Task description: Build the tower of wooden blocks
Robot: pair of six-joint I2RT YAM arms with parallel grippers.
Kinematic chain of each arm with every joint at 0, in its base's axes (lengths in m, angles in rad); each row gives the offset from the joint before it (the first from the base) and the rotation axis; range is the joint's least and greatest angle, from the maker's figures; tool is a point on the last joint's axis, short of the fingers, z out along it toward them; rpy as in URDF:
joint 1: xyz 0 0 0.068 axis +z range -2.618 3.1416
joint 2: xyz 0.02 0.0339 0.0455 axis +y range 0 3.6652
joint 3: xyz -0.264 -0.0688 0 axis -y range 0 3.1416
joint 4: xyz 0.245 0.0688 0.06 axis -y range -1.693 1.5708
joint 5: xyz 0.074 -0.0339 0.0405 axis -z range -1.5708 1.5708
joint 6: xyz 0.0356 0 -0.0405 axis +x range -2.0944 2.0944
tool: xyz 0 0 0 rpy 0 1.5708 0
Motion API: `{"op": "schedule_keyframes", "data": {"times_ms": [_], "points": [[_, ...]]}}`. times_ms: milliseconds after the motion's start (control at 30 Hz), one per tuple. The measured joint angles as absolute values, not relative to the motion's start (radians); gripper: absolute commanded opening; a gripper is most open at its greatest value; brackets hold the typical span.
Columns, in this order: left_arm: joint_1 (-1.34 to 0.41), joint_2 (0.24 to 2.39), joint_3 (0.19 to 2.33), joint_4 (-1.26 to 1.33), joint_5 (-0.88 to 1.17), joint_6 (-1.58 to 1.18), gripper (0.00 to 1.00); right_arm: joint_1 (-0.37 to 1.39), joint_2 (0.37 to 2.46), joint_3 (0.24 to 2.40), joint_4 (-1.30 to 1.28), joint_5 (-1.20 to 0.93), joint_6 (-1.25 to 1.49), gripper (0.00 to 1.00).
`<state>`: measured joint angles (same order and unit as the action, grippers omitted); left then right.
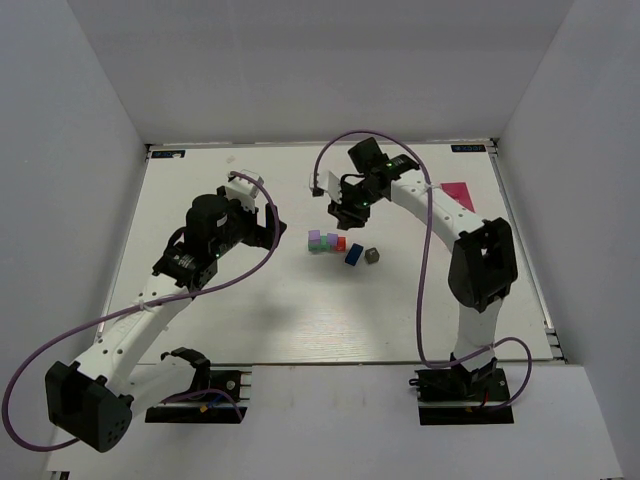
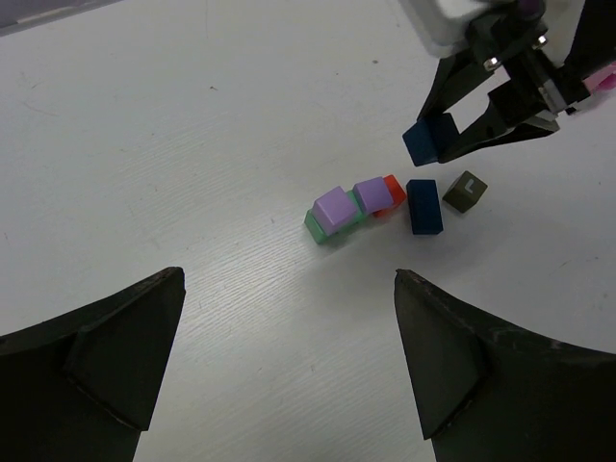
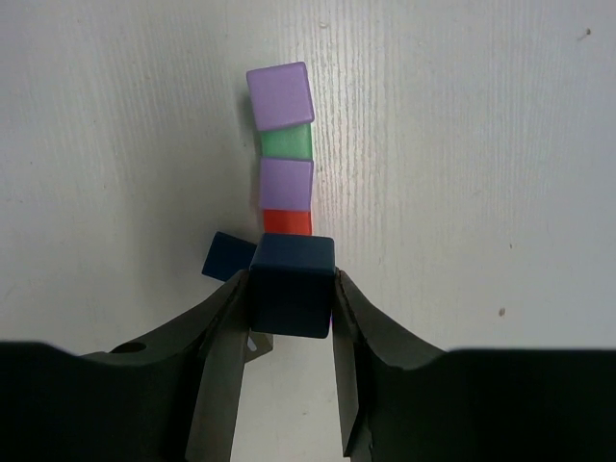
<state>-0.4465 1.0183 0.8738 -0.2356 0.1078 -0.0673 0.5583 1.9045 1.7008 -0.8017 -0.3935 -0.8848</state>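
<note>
My right gripper keeps carrying the dark blue cube (image 3: 293, 287), which hangs square with the second lilac cube's open top (image 1: 332, 239), until it rests there, and then lets go.
My right gripper (image 3: 292, 281) is shut on a dark blue cube (image 3: 292, 285) and holds it above the table, just behind a row of wood blocks. The row is two layers high: a lilac cube (image 3: 280, 94), a green block (image 3: 287, 142), a second lilac cube (image 3: 286, 183) and a red block (image 3: 287, 221). A blue brick (image 3: 229, 256) lies beside the red one. In the top view the row (image 1: 327, 241), the blue brick (image 1: 353, 254) and a grey cube (image 1: 373, 255) sit mid-table, below my right gripper (image 1: 345, 213). My left gripper (image 2: 289, 356) is open and empty, well short of the blocks.
A pink box (image 1: 456, 195) lies at the back right beside the right arm. White walls close the table at the back and sides. The left arm (image 1: 215, 230) hangs over the table's left half.
</note>
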Motion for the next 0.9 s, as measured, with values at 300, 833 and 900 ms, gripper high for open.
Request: {"op": "schedule_keyframes", "data": {"times_ms": [300, 833, 900], "points": [[-0.447, 1.013, 0.874, -0.236, 0.112, -0.067, 0.99, 0.583, 2.006, 1.793, -0.889, -0.395, -0.963, 0.12], [-0.447, 1.002, 0.874, -0.236, 0.112, -0.067, 0.99, 0.635, 2.122, 1.891, -0.936, -0.368, -0.984, 0.17], [-0.447, 1.0, 0.874, -0.236, 0.112, -0.067, 0.99, 0.636, 2.129, 1.892, -0.937, -0.366, -0.984, 0.17]]}}
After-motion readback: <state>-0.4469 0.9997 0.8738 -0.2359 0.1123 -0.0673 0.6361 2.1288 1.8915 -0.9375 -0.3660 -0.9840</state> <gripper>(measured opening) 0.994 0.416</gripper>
